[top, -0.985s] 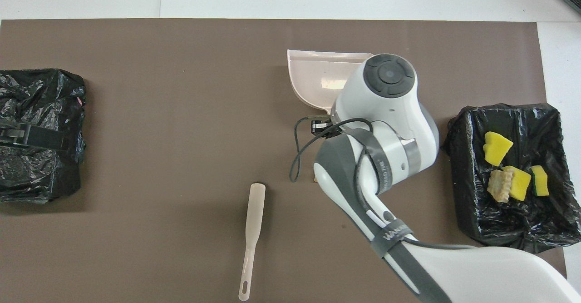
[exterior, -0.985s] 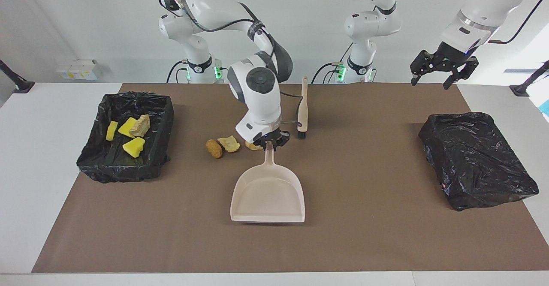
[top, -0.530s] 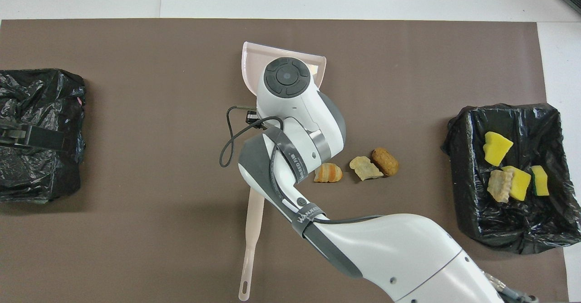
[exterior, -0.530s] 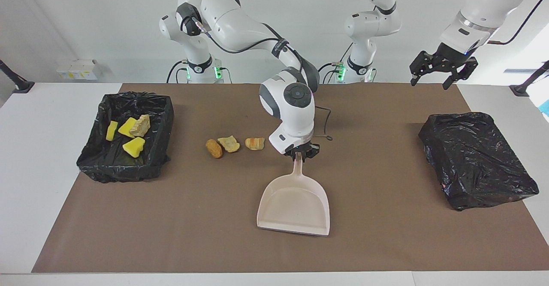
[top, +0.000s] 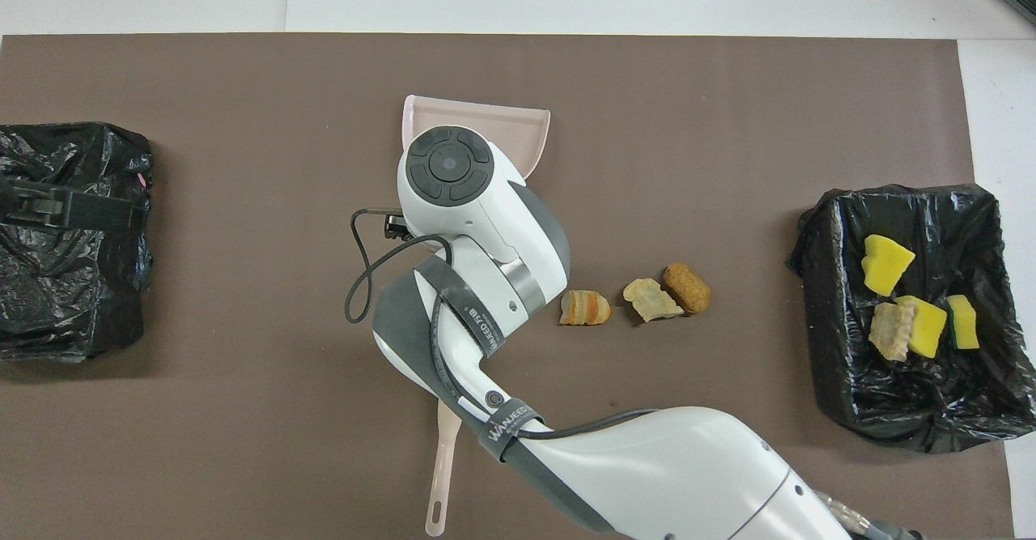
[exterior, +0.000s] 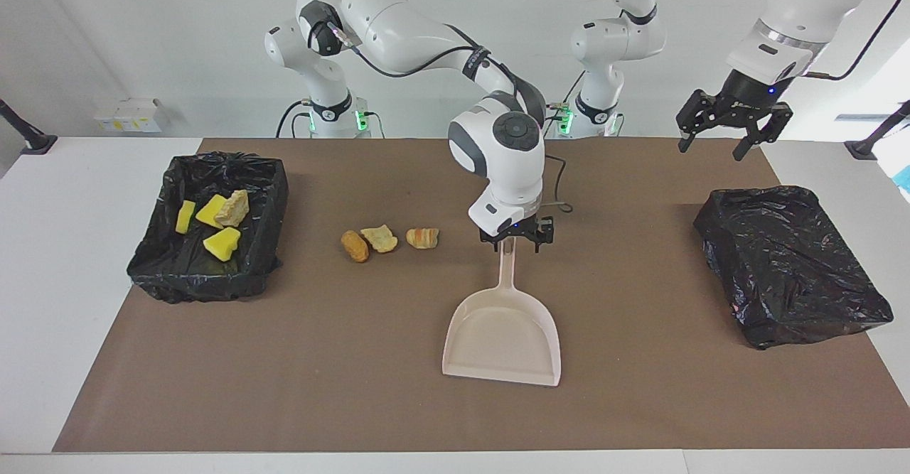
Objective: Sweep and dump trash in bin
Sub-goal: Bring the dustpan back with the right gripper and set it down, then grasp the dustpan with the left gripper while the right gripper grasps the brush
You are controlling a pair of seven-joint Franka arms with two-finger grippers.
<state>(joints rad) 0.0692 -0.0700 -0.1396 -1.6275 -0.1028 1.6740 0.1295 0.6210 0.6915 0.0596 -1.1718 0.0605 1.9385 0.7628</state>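
I keep moving my right gripper back toward the robots and close it on the brush's handle, because the beige brush's handle lies free behind the dustpan.
My right gripper is open around the handle of the beige dustpan, which lies low on the brown mat with its mouth pointing away from the robots; the pan also shows in the overhead view. Three trash pieces lie in a row beside the gripper, toward the right arm's end: a brown lump, a tan piece and an orange piece. Three yellow chunks and a tan piece lie in the black-lined bin. My left gripper is open, raised over the left arm's end.
The beige brush lies nearer to the robots than the dustpan, mostly under my right arm. A second bin wrapped in black bag stands at the left arm's end of the mat. White table borders the mat.
My right gripper has carried the dustpan along the mat toward the left arm's end, away from the three loose pieces. The arm now hides the brush in the facing view. The left gripper barely moved.
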